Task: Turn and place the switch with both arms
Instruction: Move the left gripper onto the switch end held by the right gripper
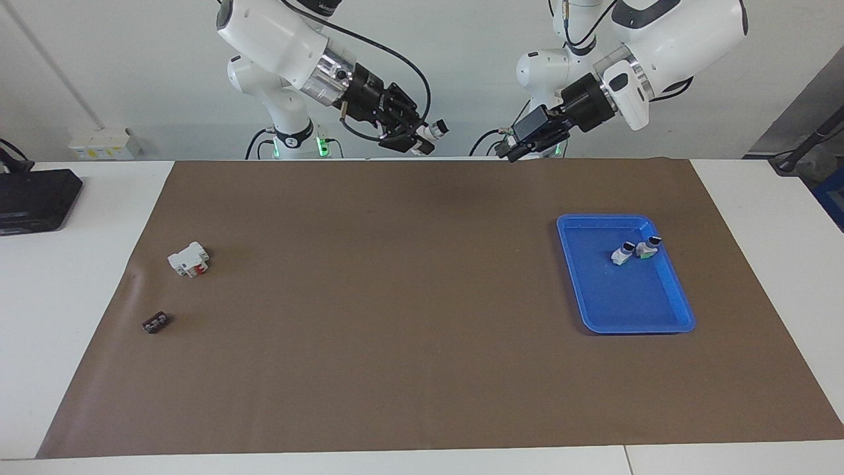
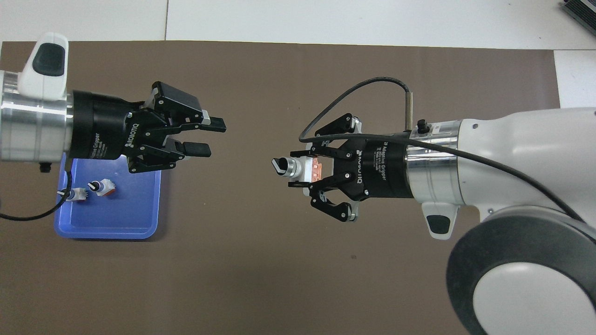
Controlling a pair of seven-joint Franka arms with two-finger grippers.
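The switch's body (image 2: 307, 168) is in my right gripper, far from the blue tray. My right gripper should stay still while my left gripper takes hold of the free knob (image 2: 283, 165).
My right gripper (image 2: 292, 169) is shut on the switch (image 2: 298, 168), a white-grey piece with an orange block and a black knob tip. It holds the switch high over the mat's middle, knob pointing at my left gripper; both show in the facing view, gripper (image 1: 422, 135) and switch (image 1: 434, 130). My left gripper (image 2: 209, 137) is open and empty. It hangs in the air beside the blue tray, facing the switch with a gap between them, and also shows in the facing view (image 1: 511, 150).
The blue tray (image 1: 626, 310) at the left arm's end holds two white-and-green switches (image 1: 622, 253) (image 1: 648, 248). A white block with a red part (image 1: 188, 259) and a small black piece (image 1: 155, 322) lie at the right arm's end. A black device (image 1: 33, 198) sits off the mat.
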